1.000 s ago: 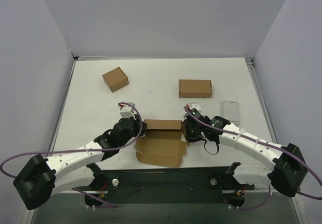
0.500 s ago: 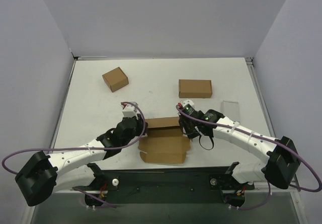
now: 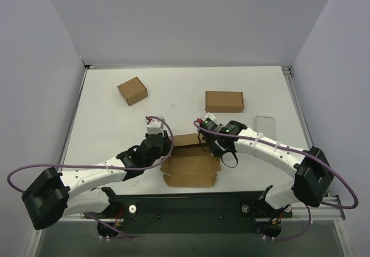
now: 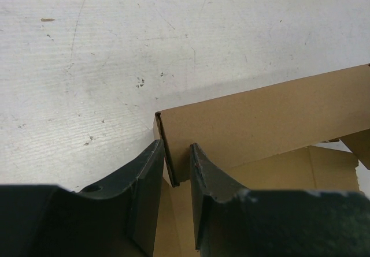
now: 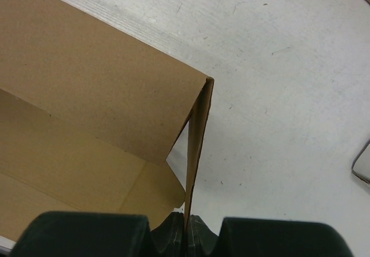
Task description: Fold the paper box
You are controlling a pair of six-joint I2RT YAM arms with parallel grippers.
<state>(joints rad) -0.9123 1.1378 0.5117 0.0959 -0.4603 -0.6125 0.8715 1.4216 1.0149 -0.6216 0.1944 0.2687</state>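
Note:
The box's back side [image 3: 189,141] leans over the box's base, so the robot's right gripper should pull the box's side flap [image 5: 198,136] out and forward to get the back side square first.
The paper box [image 3: 189,163] lies half folded near the table's front, its back wall raised. My left gripper [image 3: 164,148] is at the box's left back corner. In the left wrist view the box [image 4: 260,124] fills the right side, and the jaws of the left gripper [image 4: 173,147] straddle the left side flap a narrow gap apart; the flap lies against the left finger [image 4: 147,182]. My right gripper [image 3: 210,145] is at the right back corner. In the right wrist view the gripper [image 5: 195,222] is shut on the upright right side flap of the box [image 5: 98,78].
A small squarish brown carton [image 3: 132,90] sits at the back left. A closed brown box [image 3: 224,101] sits at the back right. A flat pale grey case [image 3: 265,126] lies behind my right arm; its corner shows in the right wrist view [image 5: 363,164].
Both grippers moved toward each other at the back corners of the box. The splayed front panel and flaps have shifted a little to the right, and the box still has its back wall up.

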